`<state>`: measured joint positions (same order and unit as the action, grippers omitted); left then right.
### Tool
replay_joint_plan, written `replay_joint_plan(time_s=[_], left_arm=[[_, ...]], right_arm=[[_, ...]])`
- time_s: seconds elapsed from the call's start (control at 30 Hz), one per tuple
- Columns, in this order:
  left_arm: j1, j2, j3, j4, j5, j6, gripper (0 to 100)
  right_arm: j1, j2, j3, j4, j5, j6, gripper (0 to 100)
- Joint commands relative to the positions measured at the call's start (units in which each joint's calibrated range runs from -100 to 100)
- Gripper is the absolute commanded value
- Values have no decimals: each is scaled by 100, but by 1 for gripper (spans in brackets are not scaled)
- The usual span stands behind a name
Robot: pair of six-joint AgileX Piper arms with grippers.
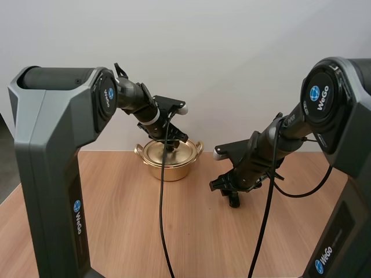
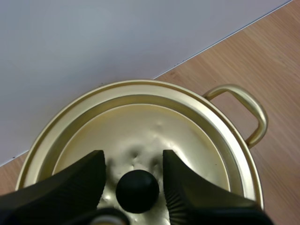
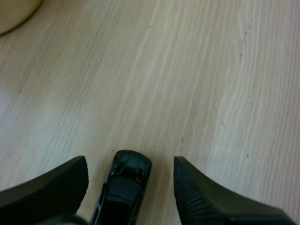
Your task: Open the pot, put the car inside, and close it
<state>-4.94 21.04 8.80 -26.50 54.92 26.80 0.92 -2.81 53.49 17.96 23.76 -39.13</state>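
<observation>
My gripper is about to lift the lid's black knob (image 1: 184, 154), and the pot's side handle (image 1: 200, 147) sits outside the lid's rim. The lid should come off in one piece and leave the pot standing.
A gold pot (image 1: 168, 165) stands at the back of the wooden table with its lid (image 2: 154, 136) on. My left gripper (image 1: 171, 145) hovers just over the lid. Its fingers (image 2: 70, 187) are open on either side of the black knob (image 2: 137, 190), and I cannot tell if they touch it. A small black toy car (image 3: 123, 187) lies on the table to the right of the pot. My right gripper (image 1: 231, 196) is low over it and open, with the car between the fingers (image 3: 206, 197), apart from both.
The pot's side handles (image 2: 248, 112) stick out left and right. The pot's edge (image 3: 14, 11) shows beyond the car. Bare wooden tabletop (image 1: 191, 231) stretches in front of the pot and around the car.
</observation>
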Motion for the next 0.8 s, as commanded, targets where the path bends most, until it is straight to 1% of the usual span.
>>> replay_joint_plan(time_s=[0.0,0.03,0.07,0.23,0.3,0.37,0.43,0.5,0.53,0.57,0.6,0.7,0.77], left_arm=[[1,6,-10,7,18,6,24],[1,6,-10,7,18,6,14],[1,6,-10,7,18,6,1],[1,-89,-55,7,22,14,0],[1,-200,-94,7,22,14,0],[1,-344,-196,7,137,14,0],[1,-516,-285,7,256,14,0],[1,-724,-352,7,276,14,0],[8,-858,-383,7,307,3,0],[8,-998,-439,7,392,-33,0],[25,-1148,-493,7,491,-66,0],[73,-1612,-655,-5,762,-99,0],[140,-1977,-721,-76,823,-102,0]], right_arm=[[2,-1,-6,-7,179,1,88],[2,-1,-6,-7,217,1,88],[2,-1,-6,-7,265,1,88],[2,81,-6,-7,525,1,87],[2,135,-6,-23,640,1,84],[2,182,-6,-22,660,1,79],[2,184,-6,-22,660,1,69],[2,184,-6,-22,660,10,49],[2,184,-6,-22,660,24,33],[2,184,-6,-22,660,40,15],[2,184,-6,-22,642,40,0],[2,160,-54,-108,478,48,0],[2,89,-162,-113,555,48,0]])
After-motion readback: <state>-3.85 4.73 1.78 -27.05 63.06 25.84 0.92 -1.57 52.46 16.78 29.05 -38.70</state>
